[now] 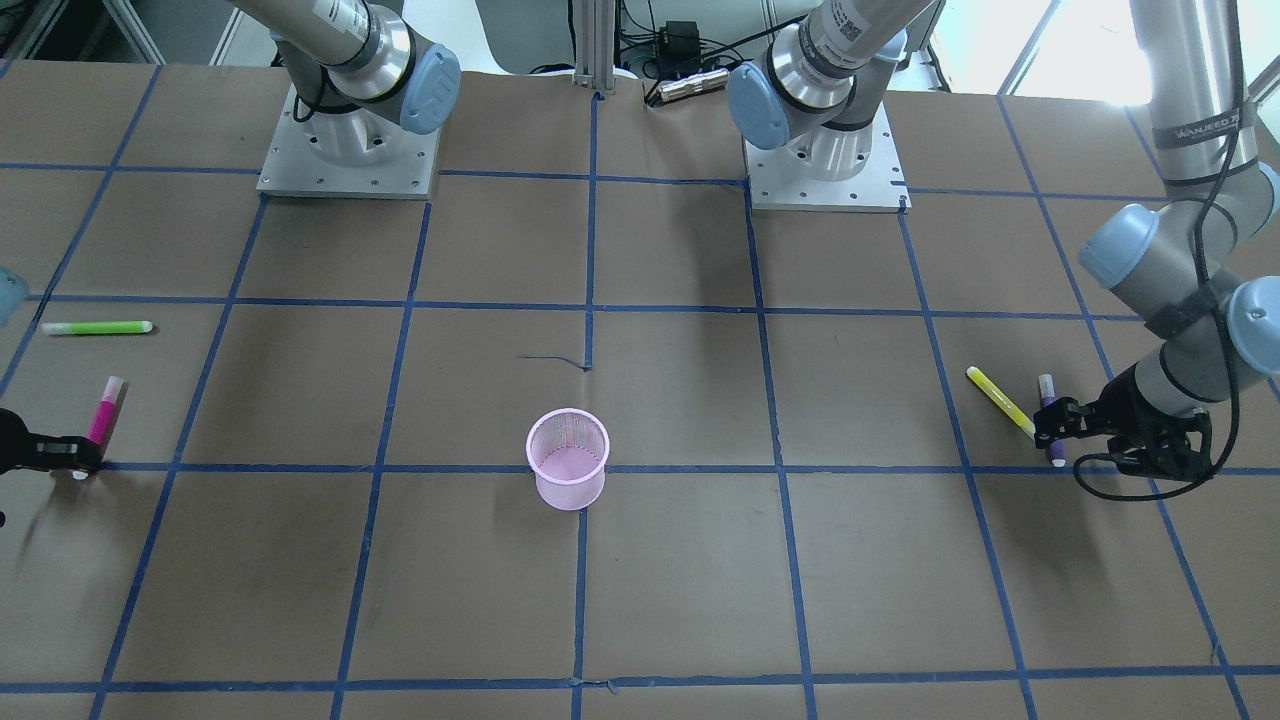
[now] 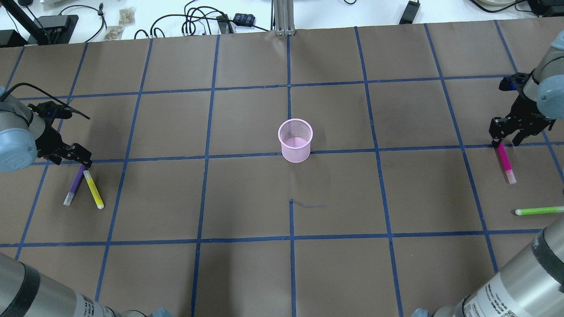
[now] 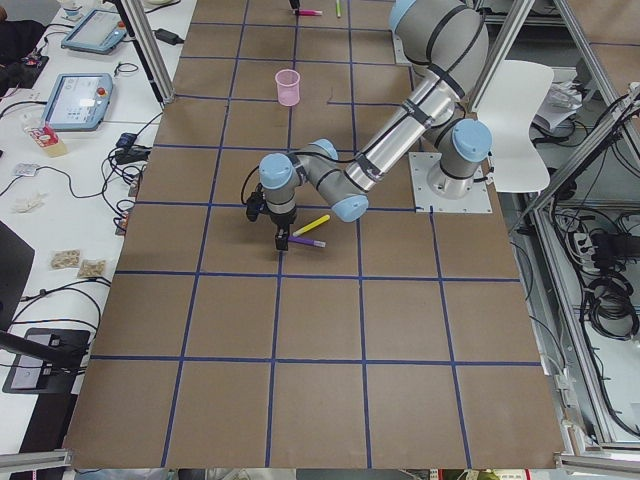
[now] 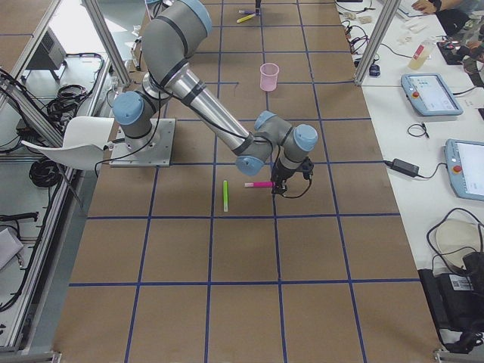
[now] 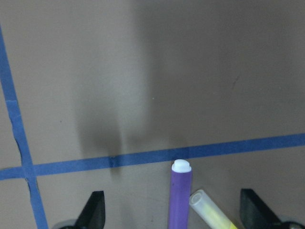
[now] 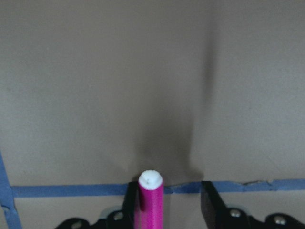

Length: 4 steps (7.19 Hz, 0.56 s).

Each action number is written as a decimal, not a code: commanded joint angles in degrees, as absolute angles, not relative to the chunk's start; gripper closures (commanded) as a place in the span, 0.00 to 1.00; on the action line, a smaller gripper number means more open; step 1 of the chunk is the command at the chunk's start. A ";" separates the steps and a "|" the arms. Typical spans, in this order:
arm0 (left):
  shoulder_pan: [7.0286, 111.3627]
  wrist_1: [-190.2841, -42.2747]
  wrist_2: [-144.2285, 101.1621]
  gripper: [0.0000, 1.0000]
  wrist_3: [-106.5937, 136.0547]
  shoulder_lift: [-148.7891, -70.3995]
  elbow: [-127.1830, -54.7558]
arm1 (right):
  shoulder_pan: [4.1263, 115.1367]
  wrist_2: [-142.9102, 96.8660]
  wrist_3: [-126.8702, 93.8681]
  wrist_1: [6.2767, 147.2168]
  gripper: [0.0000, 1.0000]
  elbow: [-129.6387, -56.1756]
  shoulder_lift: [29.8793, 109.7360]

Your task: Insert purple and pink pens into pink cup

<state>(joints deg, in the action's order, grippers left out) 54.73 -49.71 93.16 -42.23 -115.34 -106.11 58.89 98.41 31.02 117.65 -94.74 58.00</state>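
Observation:
The slim pink pen point(image 1: 103, 420) will tip and lean on the cup's rim when I put it in, because the pink cup's opening point(image 1: 567, 444) is much wider than the pen.
The pink mesh cup point(image 2: 295, 141) stands upright mid-table, also in the front view point(image 1: 568, 460). The purple pen point(image 2: 74, 186) lies at the far left beside a yellow pen point(image 2: 94, 189). My left gripper point(image 2: 80, 159) is open, low over the purple pen's end; in the left wrist view both pens point(image 5: 181, 200) lie between its wide-spread fingers point(image 5: 94, 210). The pink pen point(image 2: 505, 164) lies at the far right. My right gripper point(image 2: 506, 138) is closing and straddles its end; in the right wrist view the pen point(image 6: 150, 202) rests against one finger point(image 6: 129, 202), with a gap to the other.
A green pen point(image 2: 538, 211) lies near the pink pen, toward the robot. The yellow pen point(image 1: 1000, 402) almost touches the purple one. Both arm bases point(image 1: 350, 150) stand at the table's robot side. Cables and boxes lie past the far edge.

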 commanded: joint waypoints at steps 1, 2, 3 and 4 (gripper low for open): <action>54.76 -49.22 93.08 0.07 -42.10 -116.54 -106.08 | 58.89 98.00 30.94 115.68 0.99 -94.66 58.36; 54.76 -48.96 93.08 0.24 -42.10 -116.63 -106.08 | 58.89 98.17 30.94 115.23 1.00 -94.48 59.14; 54.76 -48.96 92.99 0.33 -42.10 -117.07 -106.00 | 59.41 98.26 30.94 115.31 1.00 -93.53 60.19; 54.76 -48.96 93.08 0.46 -42.27 -117.07 -106.00 | 59.85 97.39 30.68 115.23 1.00 -92.99 62.38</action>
<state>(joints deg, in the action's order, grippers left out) 54.76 -49.01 93.05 -42.14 -116.88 -106.03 59.35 98.00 30.87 115.39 -93.74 60.28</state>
